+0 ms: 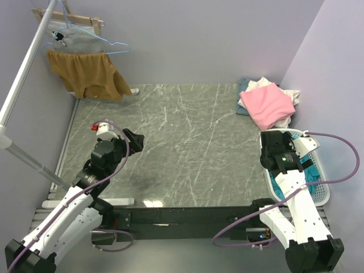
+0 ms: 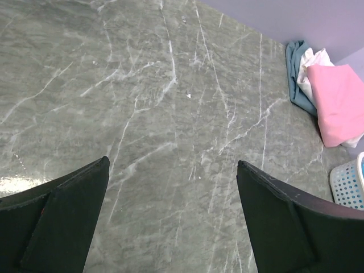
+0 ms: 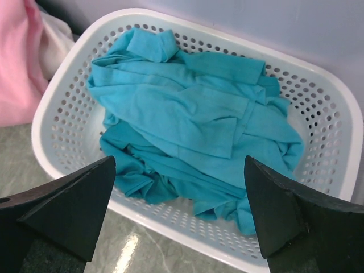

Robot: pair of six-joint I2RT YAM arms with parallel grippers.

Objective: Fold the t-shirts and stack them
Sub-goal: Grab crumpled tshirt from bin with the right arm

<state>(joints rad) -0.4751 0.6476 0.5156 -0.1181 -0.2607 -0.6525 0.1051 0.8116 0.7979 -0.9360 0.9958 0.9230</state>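
Observation:
My right gripper should keep moving down into the basket, open, because the turquoise-teal t-shirt's top fold (image 3: 209,134) lies uncovered ahead of it. It should go on until its fingers close on that fold.
Crumpled turquoise-teal t-shirts (image 3: 193,125) fill a white perforated basket (image 3: 62,119) at the table's right edge (image 1: 321,182). A folded pink t-shirt (image 1: 267,104) lies on top of white and pale blue ones at the back right; the stack also shows in the left wrist view (image 2: 340,102). My right gripper (image 3: 179,165) is open and empty, hovering above the teal shirts in the middle of the basket. My left gripper (image 2: 170,170) is open and empty above bare table at the left (image 1: 135,140).
A mustard-brown garment (image 1: 88,74) and a grey printed one (image 1: 68,37) hang on hangers from a rack at the back left. A metal rail (image 1: 23,74) slants along the left side. Lilac walls bound the marble table (image 1: 187,142).

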